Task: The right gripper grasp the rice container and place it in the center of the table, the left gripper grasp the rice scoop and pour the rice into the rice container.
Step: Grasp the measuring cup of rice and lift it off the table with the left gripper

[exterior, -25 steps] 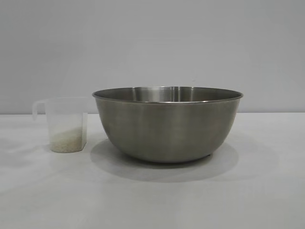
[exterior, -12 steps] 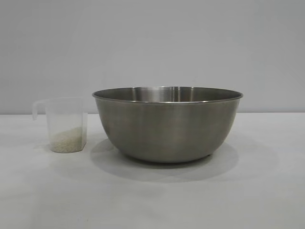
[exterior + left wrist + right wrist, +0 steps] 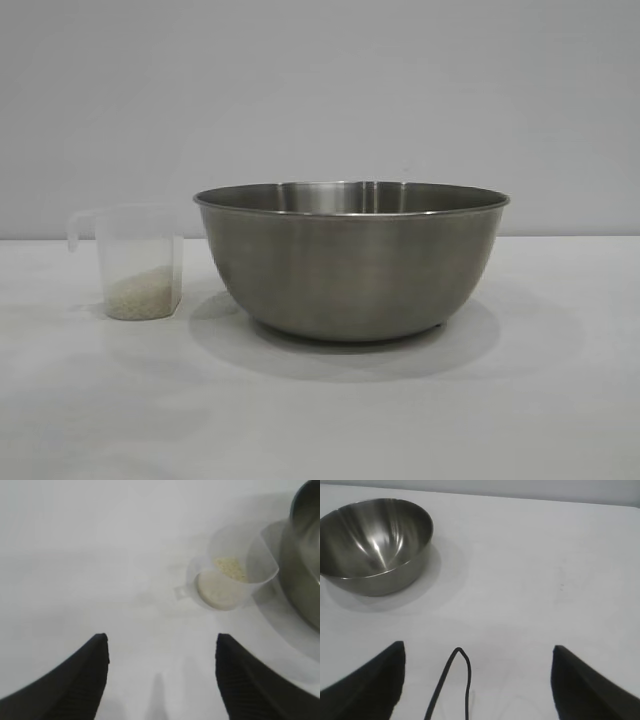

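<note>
The rice sits in a loose, sloping heap (image 3: 142,295). I expect all of it to flow out when I pour, and the rice scoop (image 3: 139,262) should end up empty.
The rice container (image 3: 350,270), a large steel bowl, stands mid-table, and neither arm shows in the exterior view. Just to its left stands the rice scoop (image 3: 140,262), a clear plastic cup with its loop handle turned away from the bowl and rice (image 3: 142,295) in its bottom. My left gripper (image 3: 161,639) hovers open over bare table, short of the scoop (image 3: 230,582), with the rice (image 3: 231,567) showing inside and the bowl's wall (image 3: 305,555) beyond. My right gripper (image 3: 477,647) is open and empty, well away from the bowl (image 3: 375,545).
The white table (image 3: 320,420) runs bare in front of and to the right of the bowl. A thin black cable (image 3: 452,680) loops between the right gripper's fingers. A plain grey wall stands behind the table.
The bowl and scoop stay where they were. Only a faint shadow on the table near the scoop has shifted.
</note>
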Motion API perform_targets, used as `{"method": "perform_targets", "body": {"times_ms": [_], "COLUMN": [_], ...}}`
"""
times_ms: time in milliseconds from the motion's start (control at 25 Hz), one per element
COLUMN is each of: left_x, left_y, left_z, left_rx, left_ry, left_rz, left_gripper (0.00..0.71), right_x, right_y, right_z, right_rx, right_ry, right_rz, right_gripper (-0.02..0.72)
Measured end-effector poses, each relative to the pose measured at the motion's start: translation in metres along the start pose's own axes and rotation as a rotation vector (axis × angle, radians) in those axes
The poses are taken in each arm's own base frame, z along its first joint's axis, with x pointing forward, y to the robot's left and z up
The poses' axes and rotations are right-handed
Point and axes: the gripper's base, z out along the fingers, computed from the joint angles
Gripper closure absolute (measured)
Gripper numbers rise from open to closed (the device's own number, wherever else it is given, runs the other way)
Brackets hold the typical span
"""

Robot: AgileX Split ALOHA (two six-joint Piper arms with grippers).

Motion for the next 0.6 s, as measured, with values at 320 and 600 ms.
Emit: {"method": "perform_targets", "body": {"times_ms": [320,600], "left_x": [0.037,0.044], "left_y": [-0.007,-0.012], "left_z": [0.005,0.021], "left_rx": [-0.007,0.022], "left_ry": [-0.118,-0.229], "left_rz": [0.058,0.088], "left_gripper": [0.313,0.313], "right_x": [0.000,0.000], "right_y": [0.000,0.000], "right_z": [0.000,0.000], "right_rx": [-0.002,-0.002], "right_ry": [0.000,0.000], "right_rz": [0.001,0.001], "right_gripper": [0.189,0.189]}}
